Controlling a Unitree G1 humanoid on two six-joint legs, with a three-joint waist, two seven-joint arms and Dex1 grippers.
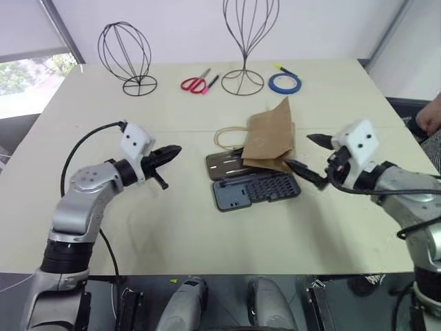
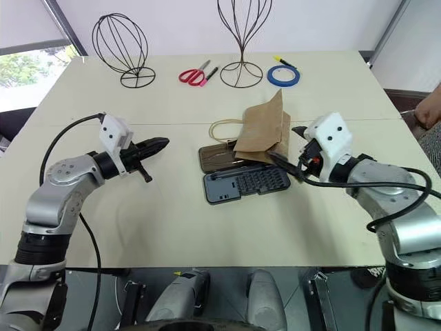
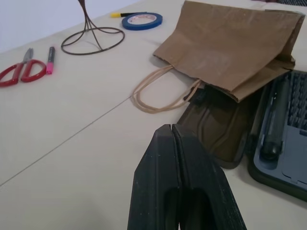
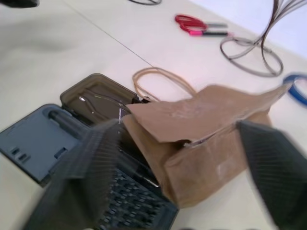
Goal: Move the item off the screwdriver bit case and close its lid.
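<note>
A black nub (image 4: 141, 99) sticks out past the brown paper bag (image 1: 269, 136) at the lid's edge, so I should expect to find an open latch when I lift the bag.
The item, a crumpled brown paper bag (image 1: 270, 138) with beige string handles (image 3: 153, 93), lies tilted across the far part of the open screwdriver bit case (image 1: 258, 187). It covers the right end of the brownish translucent lid (image 1: 222, 165), which lies flat on the table beyond the bit tray. My right gripper (image 1: 309, 157) is open just right of the bag, its fingers (image 4: 81, 177) spread wide at the bag's edge. My left gripper (image 1: 173, 150) hovers left of the case, shut and empty, pointing toward the lid.
Along the table's far side stand two wire head-shaped stands (image 1: 125, 55), red scissors (image 1: 195, 84), a pink marker (image 1: 210, 84) and a blue tape roll (image 1: 284, 83). A person's hand (image 1: 431, 117) shows at the right edge. Bare tabletop (image 1: 172, 227) lies in front of the case.
</note>
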